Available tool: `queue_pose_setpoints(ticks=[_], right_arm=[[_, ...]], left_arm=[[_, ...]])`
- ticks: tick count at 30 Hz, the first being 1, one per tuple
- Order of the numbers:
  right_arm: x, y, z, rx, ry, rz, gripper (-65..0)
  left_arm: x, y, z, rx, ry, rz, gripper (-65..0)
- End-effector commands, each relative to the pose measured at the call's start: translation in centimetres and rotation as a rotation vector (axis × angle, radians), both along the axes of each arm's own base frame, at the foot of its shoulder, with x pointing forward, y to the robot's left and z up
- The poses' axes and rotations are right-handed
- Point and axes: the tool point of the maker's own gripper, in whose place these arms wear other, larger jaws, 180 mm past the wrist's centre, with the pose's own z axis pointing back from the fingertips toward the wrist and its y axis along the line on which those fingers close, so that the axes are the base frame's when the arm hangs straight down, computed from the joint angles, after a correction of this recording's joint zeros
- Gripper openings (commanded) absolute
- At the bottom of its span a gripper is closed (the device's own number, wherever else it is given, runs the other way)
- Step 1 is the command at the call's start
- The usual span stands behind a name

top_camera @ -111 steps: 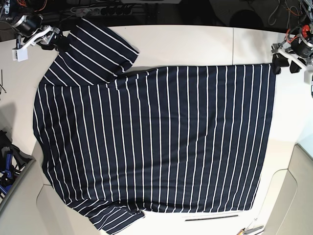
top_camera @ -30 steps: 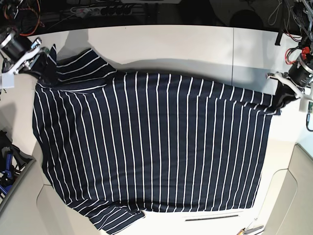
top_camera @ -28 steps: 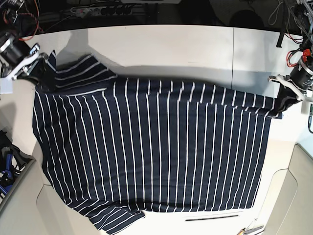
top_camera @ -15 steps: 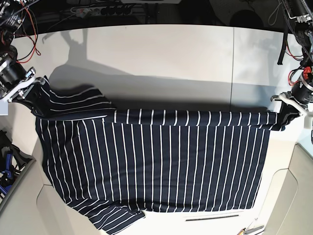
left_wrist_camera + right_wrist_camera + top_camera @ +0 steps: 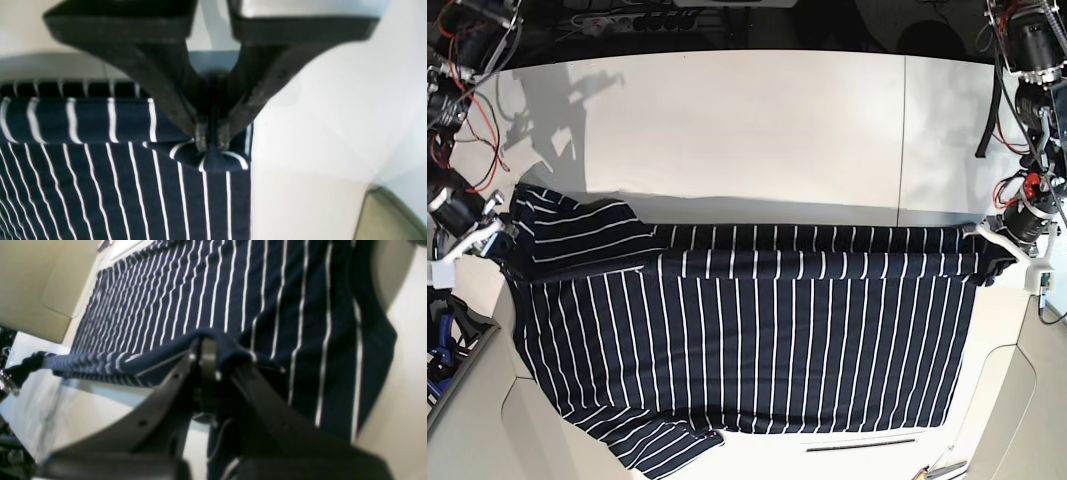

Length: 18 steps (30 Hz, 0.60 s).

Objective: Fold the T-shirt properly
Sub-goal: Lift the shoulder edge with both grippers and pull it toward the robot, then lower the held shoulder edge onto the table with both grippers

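I should continue to lower the end of the rolled fold (image 5: 807, 263) with my right gripper, because the rolled fold runs tight and straight over the T-shirt's flat body (image 5: 577, 312). I should let go once the end rests there.
The T-shirt (image 5: 747, 340), dark navy with thin white stripes, lies on the white table with its far edge lifted and drawn toward the near side as a taut rolled fold. My left gripper (image 5: 999, 250) is shut on the shirt's hem corner at the right; the wrist view shows the fingertips (image 5: 200, 135) pinching bunched striped cloth (image 5: 213, 158). My right gripper (image 5: 499, 238) is shut on the shoulder and sleeve edge at the left; its wrist view shows cloth (image 5: 220, 346) draped over the closed fingers. The near sleeve (image 5: 667, 445) lies flat.
White table (image 5: 757, 130) bare beyond the fold. Beige panels sit at the near left (image 5: 477, 420) and near right (image 5: 1027, 400). Cables and a power strip (image 5: 637, 20) run along the far edge. A thin dark strip (image 5: 857, 444) lies by the shirt's near edge.
Both grippers have pulled the shirt's far edge up and toward the near side. The fold line has moved nearer, and more bare table shows behind it. The far sleeve has come along.
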Motion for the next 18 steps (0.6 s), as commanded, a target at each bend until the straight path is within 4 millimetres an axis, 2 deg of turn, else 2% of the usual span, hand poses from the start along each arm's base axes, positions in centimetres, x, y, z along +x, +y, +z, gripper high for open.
queue_pose_setpoints(ticks=[1, 11, 18], right_arm=[[1.4, -0.6, 1.9, -0.010, -0.060, -0.001, -65.0], [7.3, -0.3, 2.0, -0.052, -0.065, 0.000, -65.0], [10.6, 0.7, 1.0, -0.049, -0.061, -0.006, -65.0]], left_arm=[[1.3, 1.0, 2.2, 0.013, -0.064, 0.014, -65.0], [3.9, 1.9, 3.0, -0.034, -0.111, 0.058, -65.0], [5.1, 3.3, 1.5, -0.095, -0.092, 0.116, -65.0]])
